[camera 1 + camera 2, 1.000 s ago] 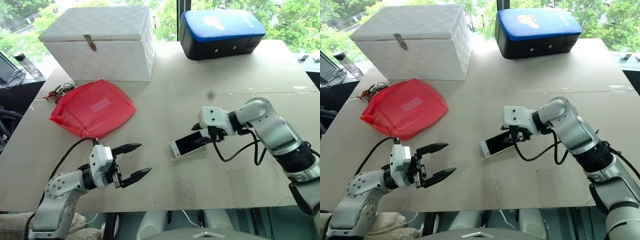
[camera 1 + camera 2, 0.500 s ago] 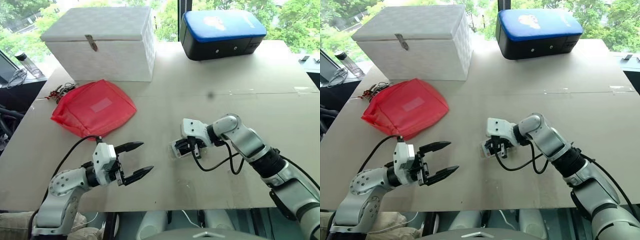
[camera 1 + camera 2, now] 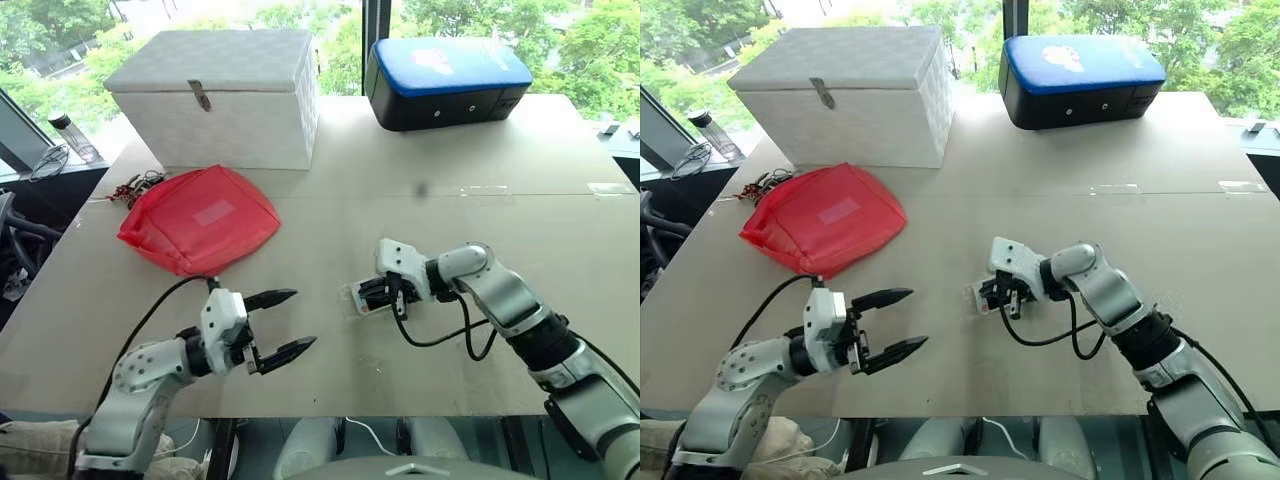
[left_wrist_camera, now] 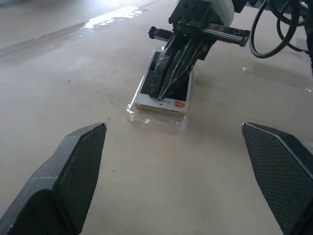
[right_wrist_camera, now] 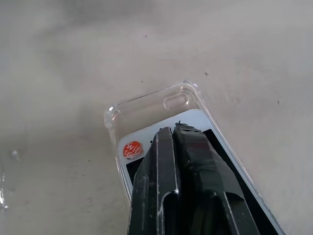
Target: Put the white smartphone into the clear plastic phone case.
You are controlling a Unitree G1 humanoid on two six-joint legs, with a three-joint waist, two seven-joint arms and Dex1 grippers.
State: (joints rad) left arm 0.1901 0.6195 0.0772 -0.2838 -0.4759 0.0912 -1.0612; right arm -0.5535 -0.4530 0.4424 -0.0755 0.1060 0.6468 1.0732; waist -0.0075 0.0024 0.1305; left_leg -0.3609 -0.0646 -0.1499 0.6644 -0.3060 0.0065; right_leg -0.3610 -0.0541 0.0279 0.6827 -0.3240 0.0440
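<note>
With the phone's end short of the case's rim, my right gripper should back off and push the phone's opposite end while my left gripper braces the case.
The white smartphone lies face up on the table, just right of centre, inside the clear plastic phone case. Its end stops short of the case's rim with the oval cutout. A small red sticker marks the phone's bezel. My right gripper is shut, its joined fingertips resting on the phone's black screen and holding nothing. From the head it shows over the phone as right gripper. My left gripper hovers open over the table's near edge, left of the phone, pointing at it. In its own view, left gripper faces the phone.
A red pouch lies at the left, with a tangle of cords beside it. A white lidded box and a black case with a blue top stand at the back. The table's front edge is near both arms.
My right gripper has come down and leftward over the phone, and its fingers have closed together on the screen. The phone now lies flatter. The left gripper has stayed open and kept its place.
</note>
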